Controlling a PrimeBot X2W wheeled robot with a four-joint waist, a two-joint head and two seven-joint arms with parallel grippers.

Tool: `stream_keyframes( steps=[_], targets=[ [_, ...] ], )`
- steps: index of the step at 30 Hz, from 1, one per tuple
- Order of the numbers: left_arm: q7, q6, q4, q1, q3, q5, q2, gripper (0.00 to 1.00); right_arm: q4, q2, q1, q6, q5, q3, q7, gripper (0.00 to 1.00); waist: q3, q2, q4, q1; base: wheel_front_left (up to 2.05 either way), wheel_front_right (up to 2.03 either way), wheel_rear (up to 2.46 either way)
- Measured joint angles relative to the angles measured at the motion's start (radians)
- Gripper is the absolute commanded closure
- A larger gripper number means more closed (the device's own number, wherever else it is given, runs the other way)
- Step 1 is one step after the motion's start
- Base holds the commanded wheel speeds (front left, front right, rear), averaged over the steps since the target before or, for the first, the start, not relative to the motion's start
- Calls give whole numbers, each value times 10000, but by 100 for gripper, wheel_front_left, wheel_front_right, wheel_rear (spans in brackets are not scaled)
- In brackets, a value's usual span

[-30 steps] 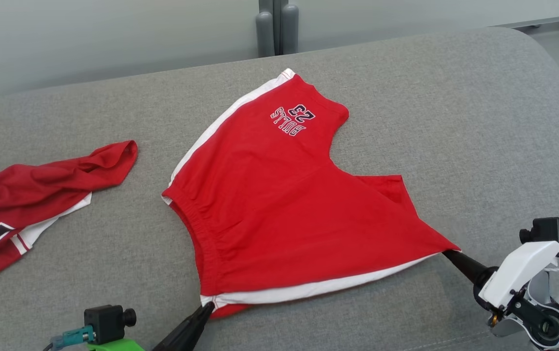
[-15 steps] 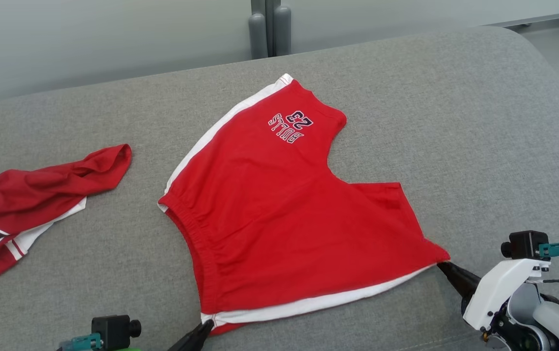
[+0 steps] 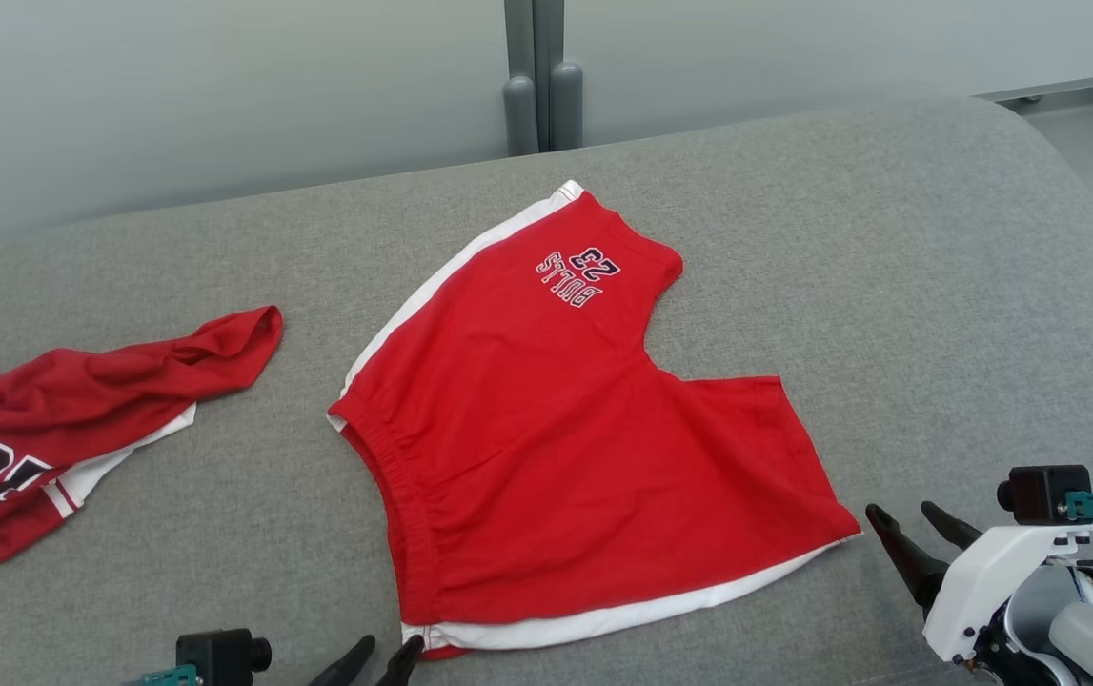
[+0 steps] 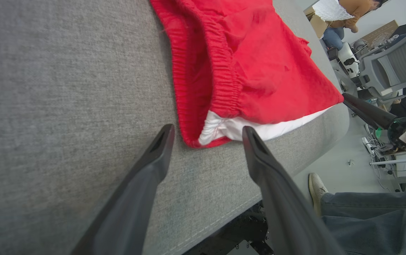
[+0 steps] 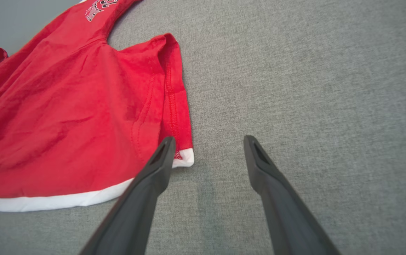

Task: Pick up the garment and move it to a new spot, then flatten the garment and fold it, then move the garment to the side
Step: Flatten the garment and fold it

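Observation:
My gripper will carry the shorts' waistband corner across, and the near leg will fold over whole, because the white stripe joins both layers at that corner.
The garment, red shorts with white side stripes and a "BULLS 23" print, lies spread flat on the grey cushion. My left gripper is open at the shorts' near waistband corner. In the left wrist view that corner of the garment lies just between the spread tips of the left gripper. My right gripper is open just right of the near leg-hem corner. In the right wrist view the garment ends beside the left finger of the right gripper, with bare cushion between the fingers.
A second red garment lies crumpled at the cushion's left. Two grey posts stand behind the cushion. The cushion's front edge drops off near my left gripper; a person's shoe and jeans leg are beyond it.
Both grippers have opened and let go of the shorts' corners. The stretched near edge has slackened and settled. The camera has shifted slightly.

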Motion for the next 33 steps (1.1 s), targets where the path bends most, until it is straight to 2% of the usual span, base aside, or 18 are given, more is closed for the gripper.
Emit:
stream_keyframes(
  steps=[8,17,20,25,33],
  targets=[
    [-470,430,54,57,263,435,8,0,-36,-543,64,-88,-997,44,-802,0,-363,0,-8,0,0,0,0],
    [-723,936,8,200,1237,1241,21,0,-401,-539,58,-171,-2132,-968,-1216,0,-547,0,13,0,0,0,0],
    [-721,1197,-15,219,1755,1659,15,0,-318,-393,61,-171,-2637,-1601,-1212,0,-620,0,24,0,0,0,0],
    [-723,1641,-441,237,3363,2679,-29,0,-560,17,11,-171,-4149,-3154,-1210,0,-698,0,56,0,0,0,0],
    [-721,1791,-853,500,4610,3632,-621,0,-1037,1039,565,-171,-5871,-4757,-1212,0,-814,0,273,0,0,0,0]
  ],
)
